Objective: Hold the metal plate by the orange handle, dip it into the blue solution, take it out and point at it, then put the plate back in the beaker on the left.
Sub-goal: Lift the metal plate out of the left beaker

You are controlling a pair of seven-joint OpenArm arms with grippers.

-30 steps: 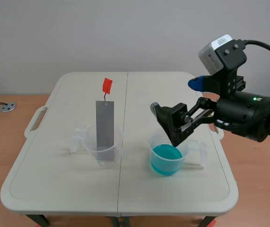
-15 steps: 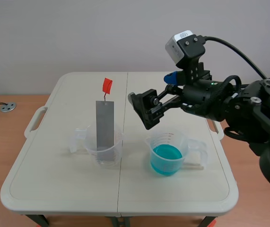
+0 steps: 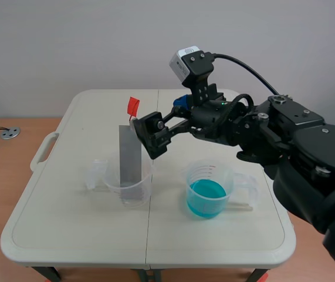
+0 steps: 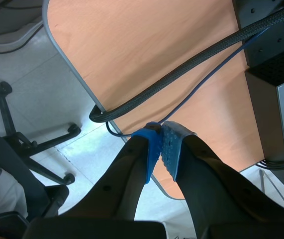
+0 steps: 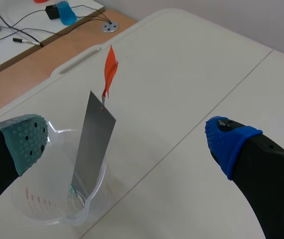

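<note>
I expect the plate to hang down below my gripper when I lift, because a thin wire point(image 3: 130, 118) connects the orange handle to the metal plate's top edge point(image 3: 130, 154).
A grey metal plate point(image 3: 129, 155) stands upright in the clear left beaker point(image 3: 127, 188), its orange handle point(image 3: 133, 106) sticking up at the top. My right gripper point(image 3: 161, 120) hangs open just right of the plate, near the handle's height. In the right wrist view the plate point(image 5: 92, 145) and orange handle point(image 5: 109, 71) lie ahead, between the spread fingers, with the beaker point(image 5: 57, 199) below. The beaker of blue solution point(image 3: 207, 191) stands to the right. My left gripper point(image 4: 161, 152) is shut on nothing, off the table over a wooden desk.
The white folding table point(image 3: 67, 235) carries only the two beakers. A wooden desk point(image 5: 27, 69) with cables lies beyond the table's left edge. In the left wrist view, cables point(image 4: 191, 64) cross a desk and a chair base point(image 4: 32, 144) stands on the floor.
My right arm has swung left from above the blue beaker, past the table's middle, up to the plate's right side. The plate and both beakers have stayed put.
</note>
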